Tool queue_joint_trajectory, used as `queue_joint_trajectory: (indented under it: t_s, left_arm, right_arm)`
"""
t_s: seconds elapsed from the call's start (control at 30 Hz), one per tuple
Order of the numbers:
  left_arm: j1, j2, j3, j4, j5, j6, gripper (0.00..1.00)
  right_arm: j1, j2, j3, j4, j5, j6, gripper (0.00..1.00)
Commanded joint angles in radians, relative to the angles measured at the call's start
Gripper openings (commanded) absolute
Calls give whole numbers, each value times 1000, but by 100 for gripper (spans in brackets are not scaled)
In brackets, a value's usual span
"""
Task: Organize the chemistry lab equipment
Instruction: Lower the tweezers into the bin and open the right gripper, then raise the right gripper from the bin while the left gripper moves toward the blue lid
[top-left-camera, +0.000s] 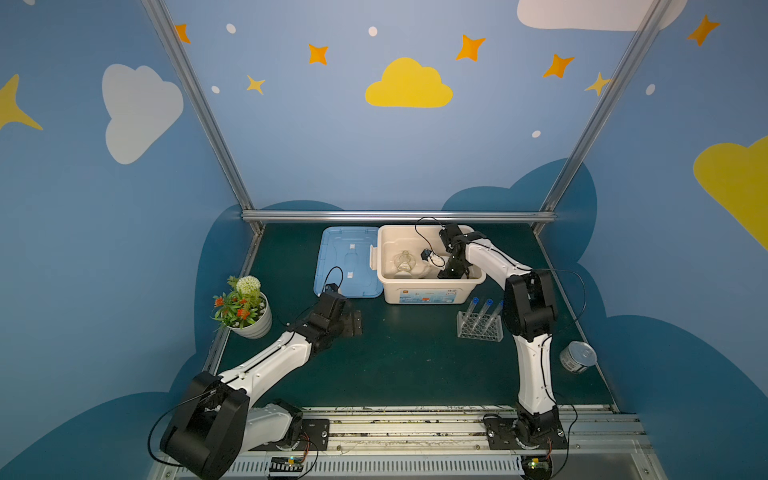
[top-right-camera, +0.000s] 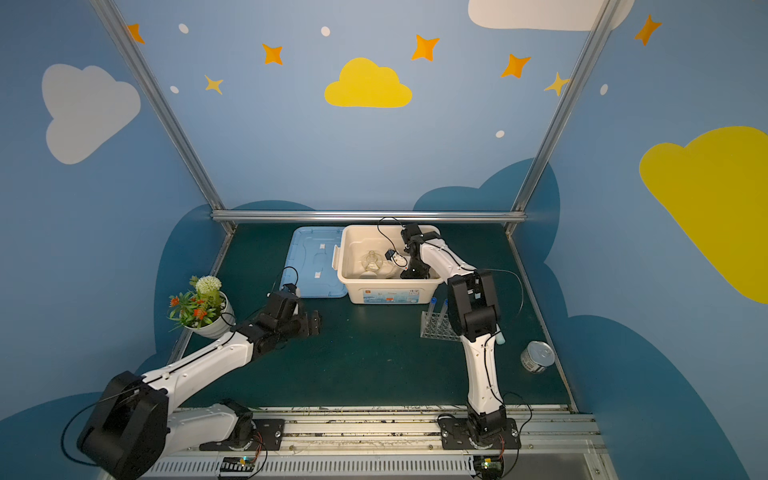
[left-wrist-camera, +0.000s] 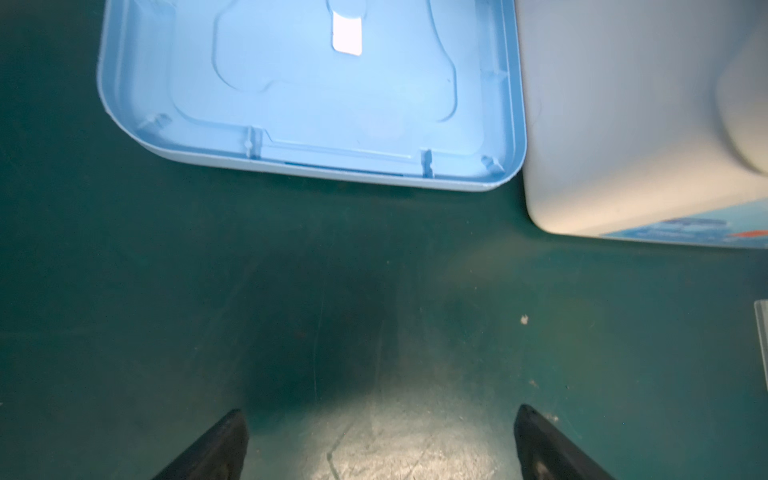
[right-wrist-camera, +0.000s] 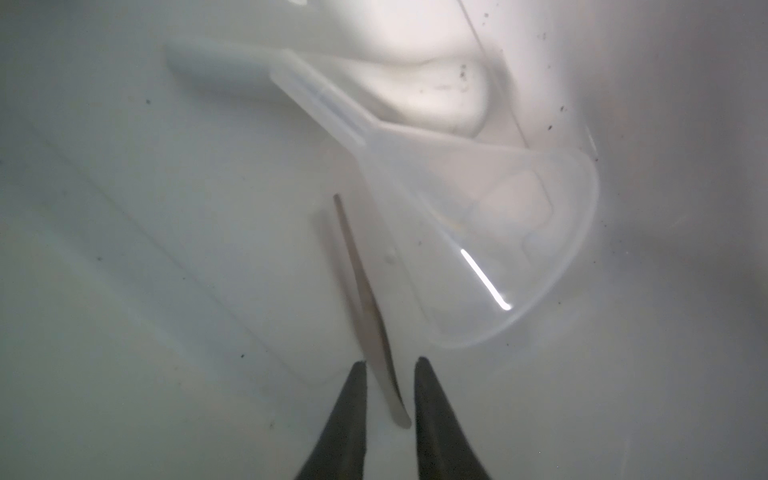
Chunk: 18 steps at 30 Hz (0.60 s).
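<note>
The blue lid is lying with a long edge (top-left-camera: 380, 268) right up against the white bin. So next my left gripper goes around and picks the lid up by its opposite edge (top-left-camera: 318, 268).
My right gripper (right-wrist-camera: 390, 361) reaches down inside the white bin (top-left-camera: 424, 291). Its jaws stand slightly apart, and the thin rod (right-wrist-camera: 357, 270) lies loose on the bin floor between them with a gap on each side. The clear funnel (right-wrist-camera: 478, 232) lies on its side just beyond the rod. A clear flask (top-left-camera: 403, 262) stands in the bin's left half. Three blue-capped test tubes (top-left-camera: 482, 309) stand in the clear rack (top-left-camera: 478, 328) in front of the bin. My left gripper (left-wrist-camera: 381, 409) hovers wide open and empty over the green mat.
The blue lid (top-left-camera: 345, 266) lies upside down left of the bin. A potted flower plant (top-left-camera: 243, 307) stands at the left edge. A metal can (top-left-camera: 577, 356) lies at the right edge. My right arm's elbow leans close over the rack.
</note>
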<state>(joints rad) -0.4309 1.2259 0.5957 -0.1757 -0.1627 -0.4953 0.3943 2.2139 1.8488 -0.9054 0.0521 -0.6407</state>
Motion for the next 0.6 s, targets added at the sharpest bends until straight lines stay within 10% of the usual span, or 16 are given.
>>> queue_joint_trajectory:
  t_s: [0.0,0.57]
  left_arm:
    - [21,0,27,-17,-32,-28,100]
    - [200,115,152,-86,57,-182,100]
  right_arm:
    - [-3,17,24,-18,-7,24,32]
    - [20,-137,-23,16,18,80,48]
